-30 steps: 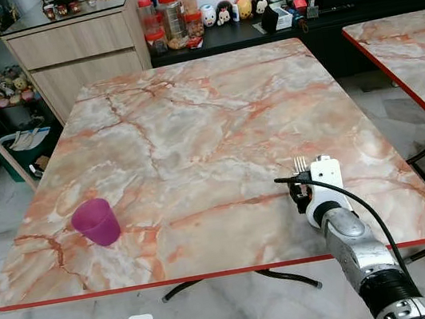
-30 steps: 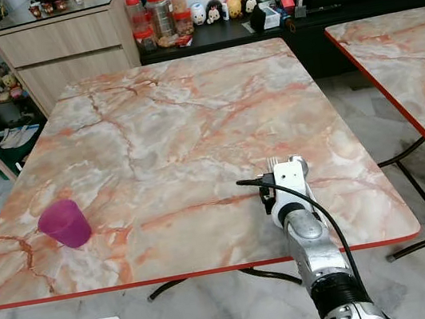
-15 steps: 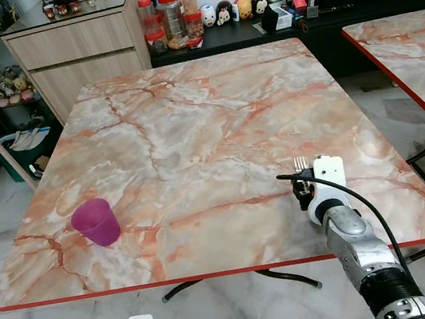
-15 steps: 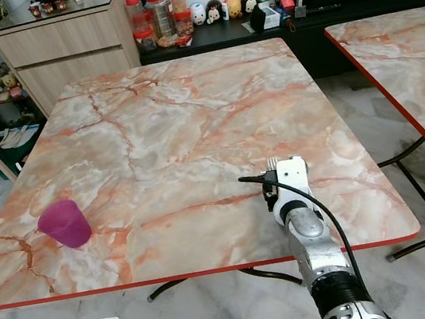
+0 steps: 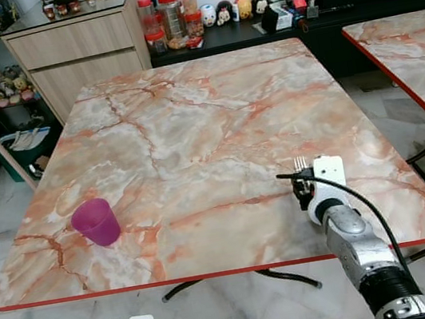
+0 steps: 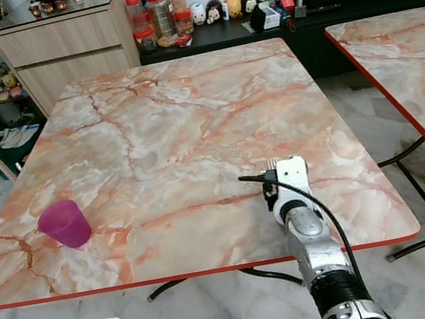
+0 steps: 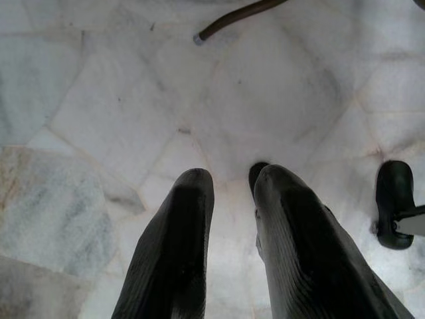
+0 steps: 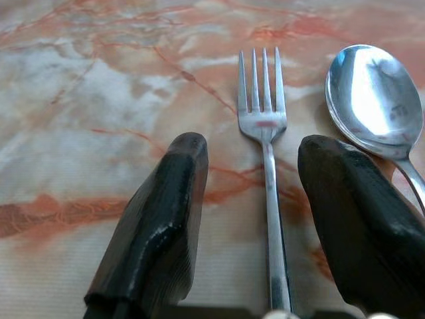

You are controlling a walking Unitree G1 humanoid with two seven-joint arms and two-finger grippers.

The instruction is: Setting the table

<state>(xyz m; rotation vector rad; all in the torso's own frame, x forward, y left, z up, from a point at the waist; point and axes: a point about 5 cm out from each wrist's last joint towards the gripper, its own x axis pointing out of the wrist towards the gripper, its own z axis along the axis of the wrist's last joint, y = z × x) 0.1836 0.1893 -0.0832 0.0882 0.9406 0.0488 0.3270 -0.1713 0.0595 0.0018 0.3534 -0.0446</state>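
Observation:
A finger of my right gripper (image 8: 348, 193) is between the fork (image 5: 301, 164) and the spoon, so the fork will rise by itself when it is lifted.
A metal fork (image 8: 265, 126) lies flat on the marble table (image 5: 192, 130) near its front right edge, tines pointing away from me. My right gripper (image 8: 255, 149) is open and low over the table, one finger on each side of the fork's handle without touching it. A metal spoon (image 8: 375, 100) lies next to the fork, just outside one finger (image 8: 352, 199). In the eye view the fork tines (image 5: 300, 163) stick out beyond the right gripper (image 5: 304, 187). A purple cup (image 5: 95, 222) stands upright at the front left of the table. My left gripper (image 7: 229, 176) hangs idle over the floor.
A second marble table (image 5: 414, 54) stands to the right across a narrow gap. A wooden cabinet (image 5: 79, 55) and a dark shelf with jars (image 5: 170, 16) and figurines are behind the table. A green bin (image 5: 25, 153) sits on the floor at left.
My right arm has drifted very slightly to the right; the fork, spoon and cup have stayed in place.

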